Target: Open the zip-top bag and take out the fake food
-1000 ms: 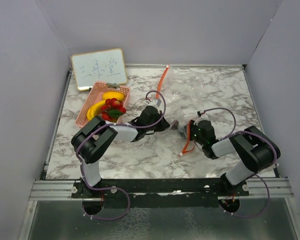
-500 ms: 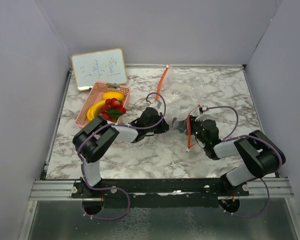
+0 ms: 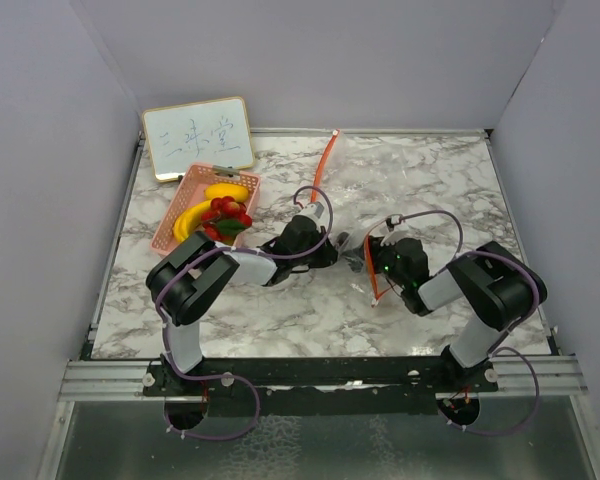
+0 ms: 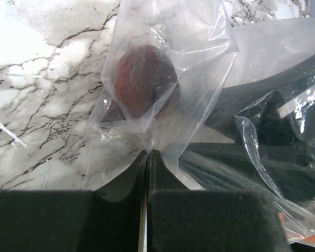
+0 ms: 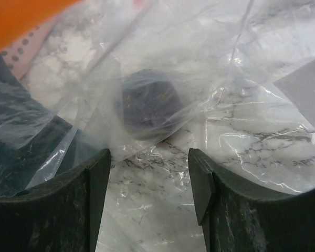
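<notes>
Next, my right gripper reaches deeper into the bag (image 5: 149,137) and gets its fingers on both sides of the dark piece of fake food (image 5: 149,104) before closing, because the piece sits beyond its fingers.
The clear zip-top bag (image 3: 385,185) lies on the marble, its orange zip strip (image 3: 325,165) running toward the back. My left gripper (image 4: 148,153) is shut on a fold of the bag's film (image 4: 163,31), just below a dark red-brown piece of fake food (image 4: 144,79) inside the bag. My right gripper (image 5: 149,164) is open, its jaws apart inside the bag, close in front of the same dark piece (image 5: 147,102). In the top view the left gripper (image 3: 335,245) and the right gripper (image 3: 365,256) nearly meet. A yellow banana (image 3: 202,208) and red berries (image 3: 230,210) lie in the basket.
A pink basket (image 3: 180,200) stands at the back left of the table, with a small whiteboard (image 3: 198,137) behind it. Grey walls close in the table on three sides. A loop of the orange strip (image 3: 373,278) hangs by my right gripper.
My right gripper has opened and shifted left toward the left gripper, and the orange strip beside it moved along. The left gripper has stayed shut on the bag.
</notes>
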Tool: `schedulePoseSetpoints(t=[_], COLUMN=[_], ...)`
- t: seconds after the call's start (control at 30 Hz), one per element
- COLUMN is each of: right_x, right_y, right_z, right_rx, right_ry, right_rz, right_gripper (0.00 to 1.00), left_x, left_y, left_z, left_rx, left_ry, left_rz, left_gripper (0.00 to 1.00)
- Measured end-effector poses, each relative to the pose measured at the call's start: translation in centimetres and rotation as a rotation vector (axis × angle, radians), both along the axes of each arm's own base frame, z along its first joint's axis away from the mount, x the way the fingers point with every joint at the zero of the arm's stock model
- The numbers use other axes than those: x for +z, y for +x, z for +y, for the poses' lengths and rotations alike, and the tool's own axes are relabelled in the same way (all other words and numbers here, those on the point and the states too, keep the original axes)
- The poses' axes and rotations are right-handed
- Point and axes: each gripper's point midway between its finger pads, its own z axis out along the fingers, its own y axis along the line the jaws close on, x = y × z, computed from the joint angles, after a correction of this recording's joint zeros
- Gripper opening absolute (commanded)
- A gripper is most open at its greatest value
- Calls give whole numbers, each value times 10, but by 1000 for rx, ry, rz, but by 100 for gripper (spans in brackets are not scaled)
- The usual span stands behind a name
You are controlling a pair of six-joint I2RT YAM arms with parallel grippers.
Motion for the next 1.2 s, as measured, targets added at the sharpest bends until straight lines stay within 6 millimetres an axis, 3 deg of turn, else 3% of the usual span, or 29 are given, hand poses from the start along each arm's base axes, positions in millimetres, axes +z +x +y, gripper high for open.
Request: schedulePoseSetpoints(t=[0.1, 0.27, 0.43, 0.57, 0.67, 0.87, 0.97, 1.1, 1.2], right_x=[0, 7, 21, 26, 29, 38, 40, 42, 40], right_y=[-1, -2, -1, -8, -13, -14, -13, -12, -13], right_z=[-1, -4, -12, -22, -28, -33, -33, -29, -23], right_rx=[2, -6, -53, -85, -102, -120, -119, -106, -75], right_ry=[-9, -13, -13, -16, -19, -21, -18, -2, 10], right_rz=[-2, -10, -26, -35, -40, -72, -80, -93, -94], right_gripper=[47, 11, 3, 5, 20, 38, 46, 52, 53], left_x=[0, 8, 39, 54, 53, 55, 74, 115, 120], left_y=[0, 7, 26, 45, 52, 47, 40, 37, 38], left_z=[0, -1, -2, 5, 14, 24, 23, 22, 21], left_rx=[-4, -10, 8, 40, 61, 60, 43, 34, 33], left_ry=[6, 31, 4, -12, -10, -36, -68, -130, -143], left_rz=[-3, -40, -115, -150, -147, -136, -160, -232, -244], left_gripper=[0, 0, 7, 9, 0, 0, 0, 0, 0])
